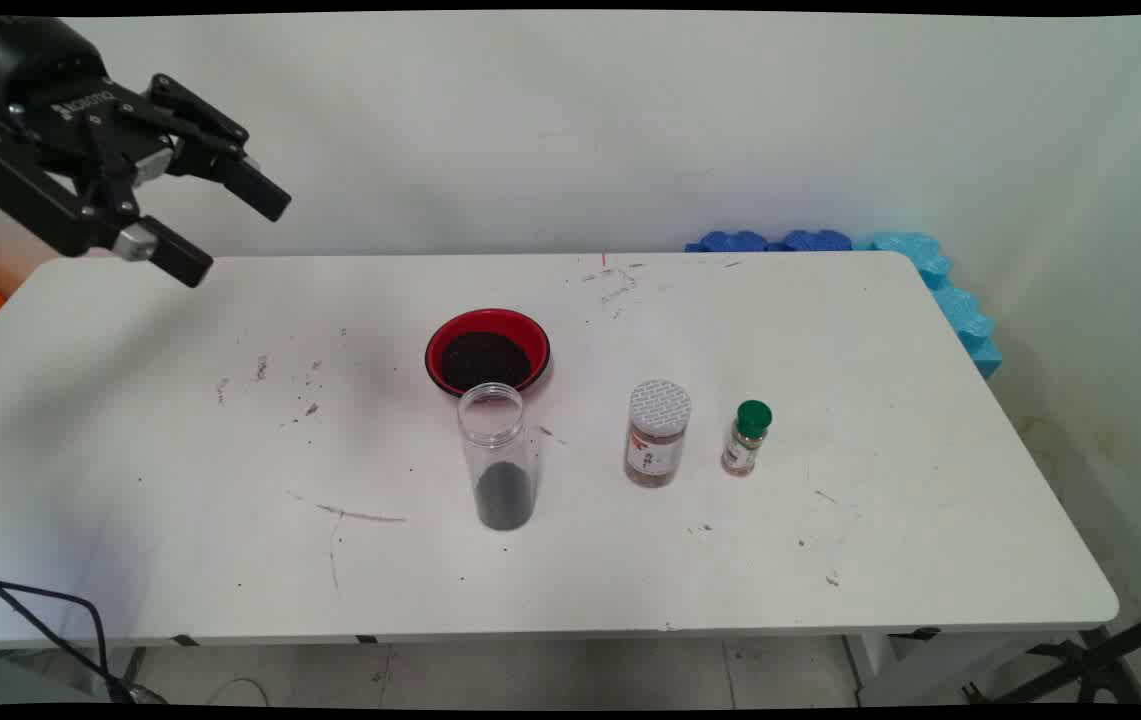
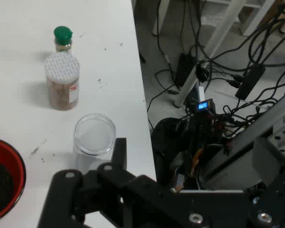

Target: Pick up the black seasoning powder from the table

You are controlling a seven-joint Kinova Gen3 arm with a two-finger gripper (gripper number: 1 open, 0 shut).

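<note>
The dark grains (image 1: 505,496) will run out in a loose stream when I pour, since the clear jar's sides (image 1: 496,451) are clean above them.
My gripper (image 1: 228,230) hangs high over the table's far left corner, open, with nothing between its fingers. It touches nothing. Well to its right a red bowl (image 1: 487,316) of dark grains sits mid-table. Just in front of the bowl stands an open clear jar (image 1: 500,455) with dark grains at its bottom. The hand view looks down on the clear jar (image 2: 94,137) just past one black finger (image 2: 118,151), with the red bowl (image 2: 12,159) at the lower left edge.
A jar of brown nuts with a white lid (image 1: 657,433) (image 2: 61,80) and a small green-capped bottle (image 1: 747,438) (image 2: 62,38) stand right of the clear jar. Blue foam (image 1: 930,275) lines the table's far right corner. Cables and electronics (image 2: 213,109) lie on the floor beyond the table edge.
</note>
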